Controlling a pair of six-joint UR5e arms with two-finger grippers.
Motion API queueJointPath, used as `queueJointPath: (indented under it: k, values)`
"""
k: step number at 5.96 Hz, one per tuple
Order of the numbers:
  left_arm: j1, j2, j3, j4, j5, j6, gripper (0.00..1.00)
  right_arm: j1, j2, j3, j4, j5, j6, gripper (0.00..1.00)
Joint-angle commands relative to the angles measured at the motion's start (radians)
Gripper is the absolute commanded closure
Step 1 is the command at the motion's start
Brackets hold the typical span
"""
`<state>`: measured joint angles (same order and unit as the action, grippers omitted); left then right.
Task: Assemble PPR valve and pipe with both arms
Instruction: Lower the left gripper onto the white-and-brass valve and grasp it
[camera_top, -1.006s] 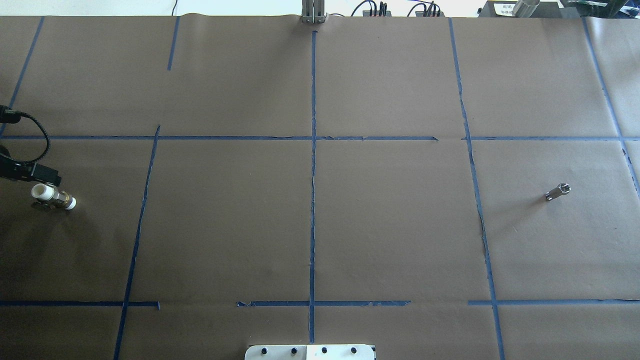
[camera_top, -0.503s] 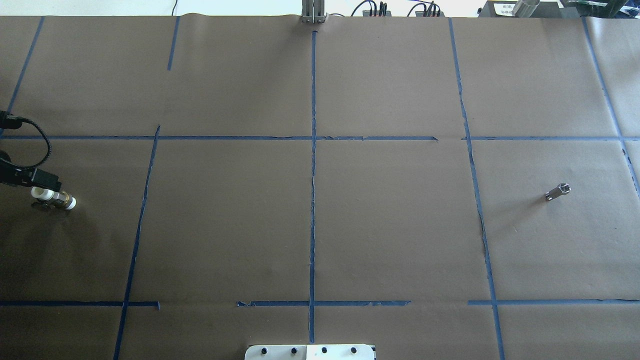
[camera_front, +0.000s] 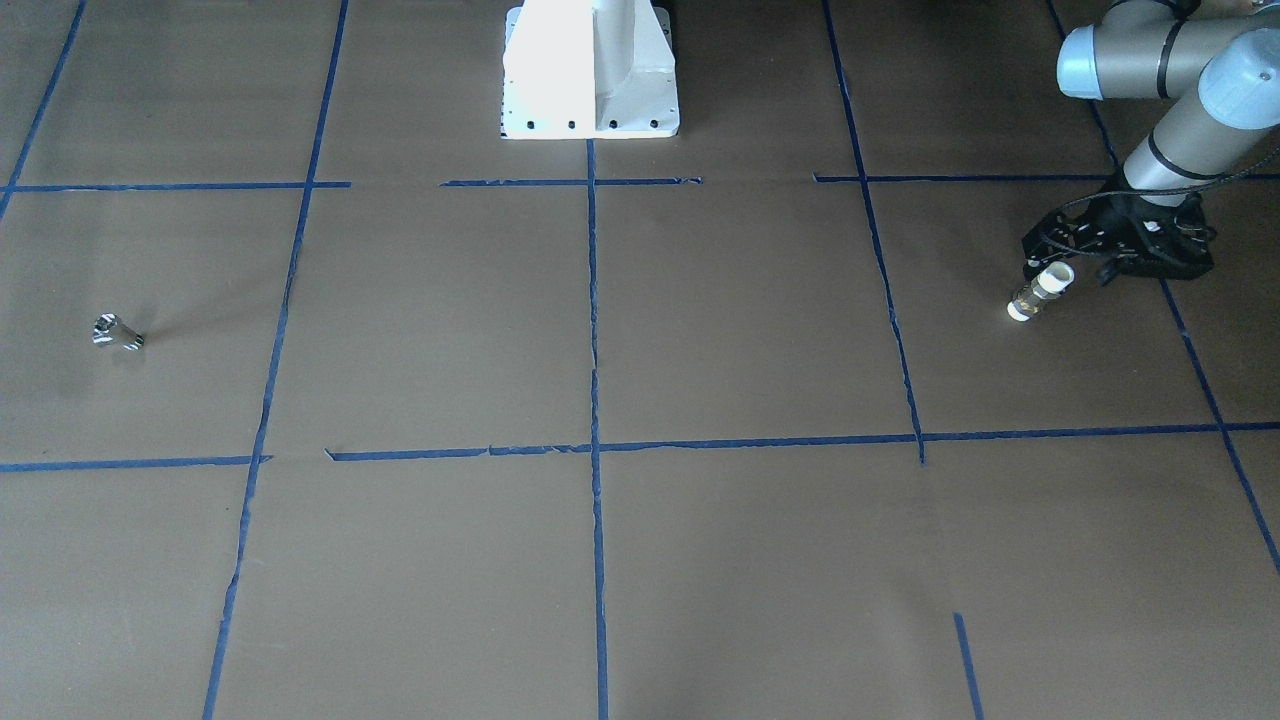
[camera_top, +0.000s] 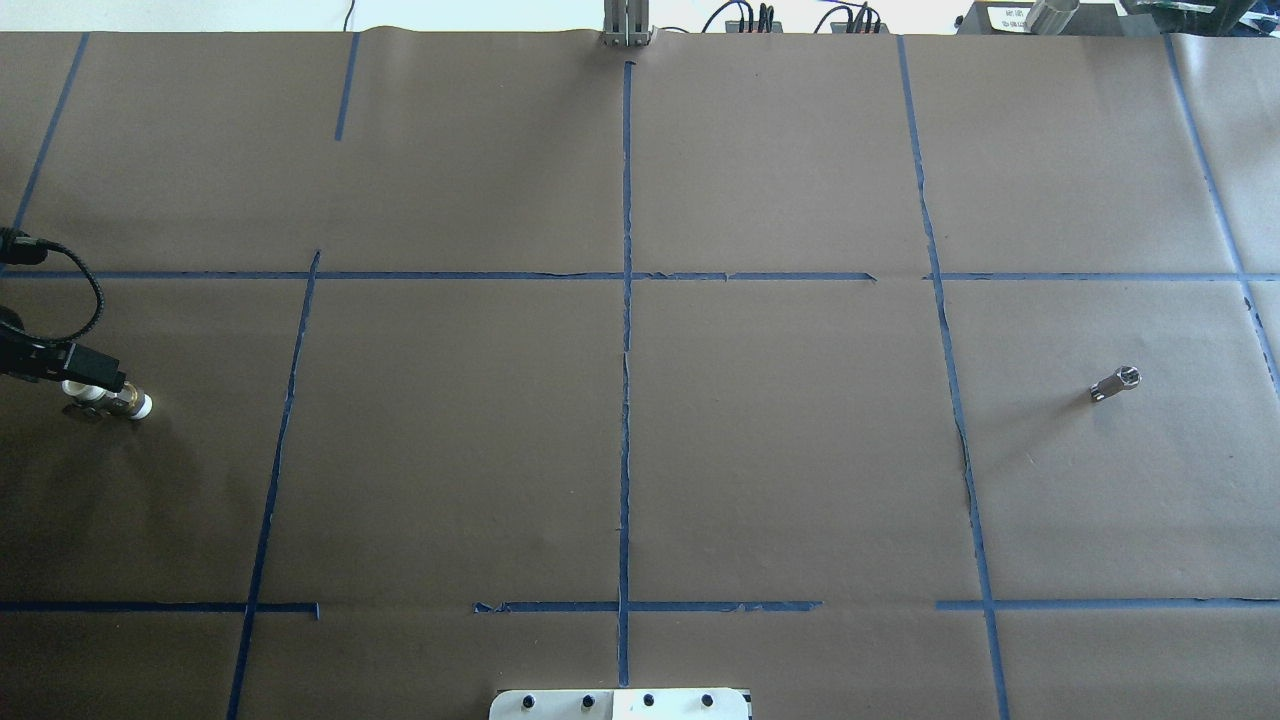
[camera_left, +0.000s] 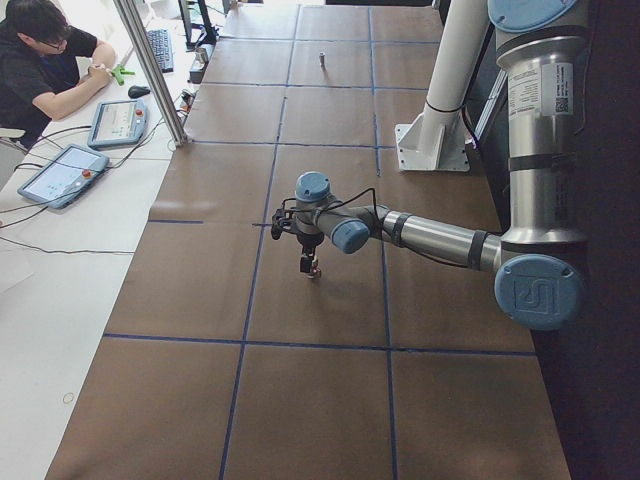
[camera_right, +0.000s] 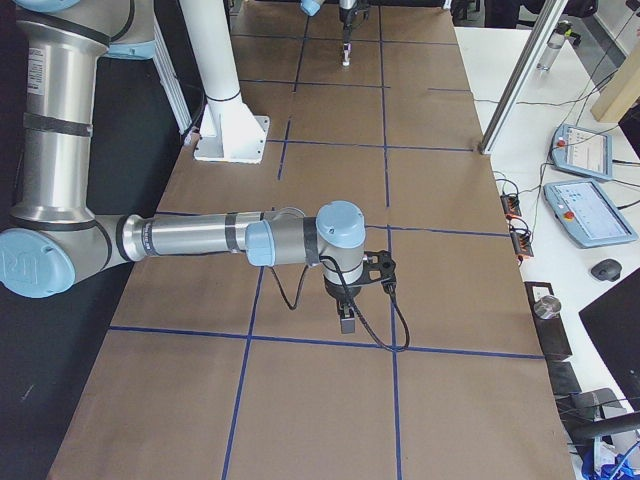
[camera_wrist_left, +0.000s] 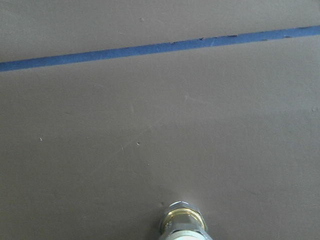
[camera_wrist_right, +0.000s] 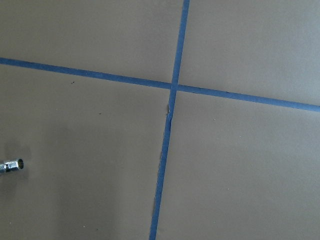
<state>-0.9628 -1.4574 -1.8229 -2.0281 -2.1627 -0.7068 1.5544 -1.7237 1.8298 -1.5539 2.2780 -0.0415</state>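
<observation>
My gripper will bring the valve's brass part (camera_front: 1032, 299) along, still joined, when I lift the white end, because a metal nut (camera_wrist_left: 186, 231) grips the white end's foot.
The valve (camera_top: 118, 402), brass with white PPR ends, lies at the table's far left; it also shows in the front view (camera_front: 1035, 296) and at the bottom edge of the left wrist view (camera_wrist_left: 183, 224). My left gripper (camera_front: 1066, 270) hangs open over the valve's upper white end, its fingers still above the valve, not closed on it. The pipe (camera_top: 1115, 384), a short metal piece, lies alone at the far right and shows in the front view (camera_front: 118, 332) and the right wrist view (camera_wrist_right: 11, 165). My right gripper (camera_right: 346, 320) shows only in the right side view, so I cannot tell its state.
Brown paper with blue tape lines (camera_top: 625, 350) covers the table. The robot's white base (camera_front: 590, 70) stands at the near middle edge. A metal post (camera_top: 626, 25) stands at the far edge. An operator (camera_left: 45, 60) sits beyond the table with tablets.
My left gripper has come down and a little toward the robot, now covering much of the valve's upper white end. The valve and pipe have not moved.
</observation>
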Motion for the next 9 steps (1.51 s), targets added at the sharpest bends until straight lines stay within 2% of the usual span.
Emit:
queueJointPath:
  k: [1, 6, 7, 8, 9]
  values:
    - [0.004, 0.0, 0.0, -0.001, -0.011, 0.0, 0.0, 0.0, 0.0, -0.001, 0.0, 0.0, 0.0, 0.0]
    - [0.004, 0.0, 0.001, -0.001, -0.002, 0.006, 0.04, -0.007, 0.0, -0.004, 0.0, 0.0, 0.0, 0.0]
    - [0.006, 0.0, 0.004, 0.0, 0.0, 0.006, 0.32, -0.007, 0.0, -0.004, -0.002, 0.0, 0.0, 0.0]
    - [0.006, 0.0, 0.005, 0.002, 0.0, 0.004, 0.78, -0.008, 0.0, -0.004, 0.0, 0.0, 0.0, 0.0]
    - [0.006, 0.009, 0.004, 0.002, 0.003, 0.004, 0.94, -0.008, 0.0, -0.004, 0.0, 0.0, 0.0, 0.0]
